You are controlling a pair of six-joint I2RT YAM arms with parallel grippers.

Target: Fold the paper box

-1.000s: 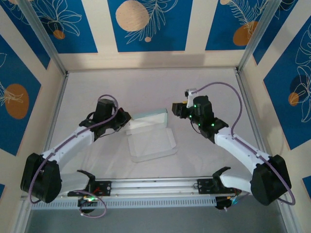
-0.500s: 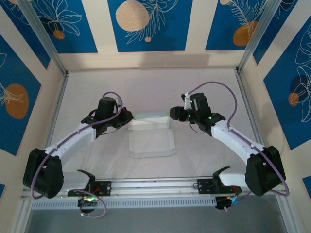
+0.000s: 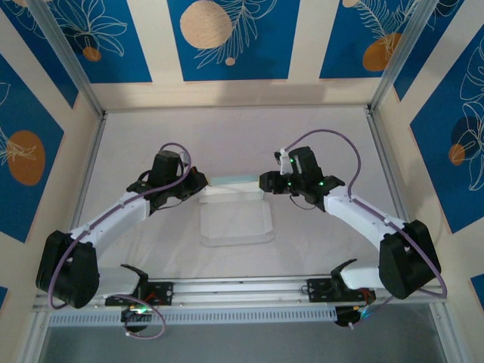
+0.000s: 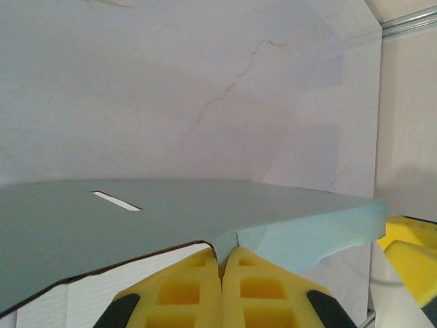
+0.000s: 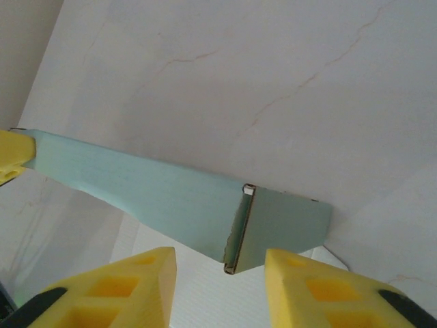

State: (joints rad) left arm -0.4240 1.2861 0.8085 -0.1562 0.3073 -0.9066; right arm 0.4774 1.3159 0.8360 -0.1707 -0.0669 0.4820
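My right gripper's open fingers barely reach the green flap's folded end (image 5: 231, 267) with their ends, so they should move deeper over the box's corner seam (image 5: 242, 227) and pinch it shut.
The paper box (image 3: 236, 223) lies mid-table, its white panel flat and a mint-green flap (image 3: 233, 183) raised along the far edge. My left gripper (image 3: 198, 186) is at the flap's left end. In the left wrist view its yellow fingers (image 4: 184, 290) press together, and the gripper (image 4: 223, 251) is shut on the green card's (image 4: 171, 212) edge. My right gripper (image 3: 265, 183) is at the flap's right end. In the right wrist view the gripper (image 5: 220, 263) is open, its fingers either side of the flap's folded end (image 5: 235, 232) without touching it.
The table (image 3: 318, 128) is a pale sheet walled by metal rails (image 3: 91, 174) on both sides. The left gripper's yellow finger (image 5: 10, 154) shows at the flap's far end in the right wrist view. The right gripper's fingers (image 4: 410, 249) show in the left wrist view.
My right gripper has moved left to the flap's right end and its jaws have narrowed. The box has swung square to the table. The left gripper has kept its hold.
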